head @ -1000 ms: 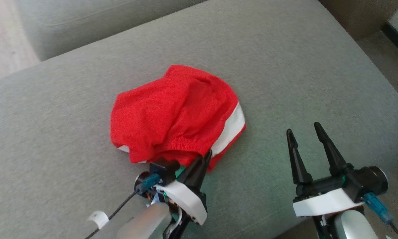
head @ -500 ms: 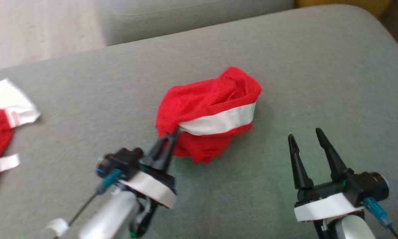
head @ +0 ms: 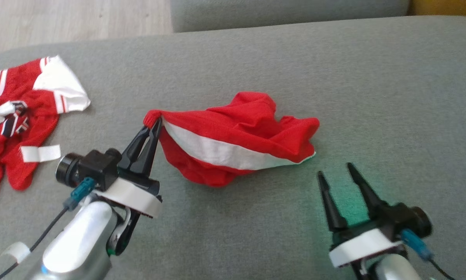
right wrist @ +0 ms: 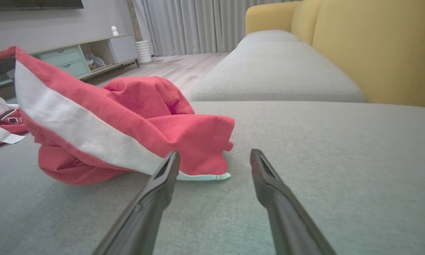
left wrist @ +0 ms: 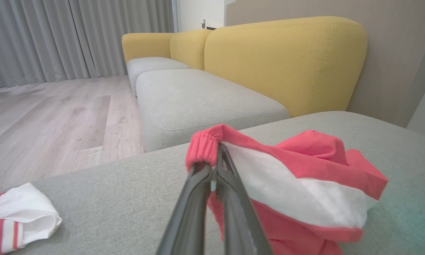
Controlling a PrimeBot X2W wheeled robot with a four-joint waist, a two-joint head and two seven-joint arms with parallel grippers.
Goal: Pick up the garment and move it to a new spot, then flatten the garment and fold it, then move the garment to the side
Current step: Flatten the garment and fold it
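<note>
The garment (head: 245,140) is sagging from the pinched waistband (head: 154,118) onto the cushion. Its far end still lies there, so my right gripper needs to pinch that end next, before both grippers lift the garment.
The garment (head: 240,134) is a pair of red shorts with a broad white side stripe, bunched on the grey sofa cushion (head: 334,70). My left gripper (head: 156,123) is shut on the elastic waistband at the garment's left end and holds that end lifted. In the left wrist view the garment (left wrist: 297,184) hangs from the closed fingertips of the left gripper (left wrist: 217,150). My right gripper (head: 334,173) stands open just below the garment's right end, not touching it. In the right wrist view the right gripper (right wrist: 214,159) spreads its fingers in front of the garment (right wrist: 127,124).
A second red and white garment (head: 19,116) lies crumpled at the cushion's far left. Wooden floor (head: 61,15) and another grey seat (head: 287,9) lie beyond the cushion's far edge. A yellow sofa back (left wrist: 286,60) rises behind.
The head camera has swung left, bringing the other garment into view. My left gripper has dragged the waistband end leftward and up, stretching the shorts out. The right gripper stays open.
</note>
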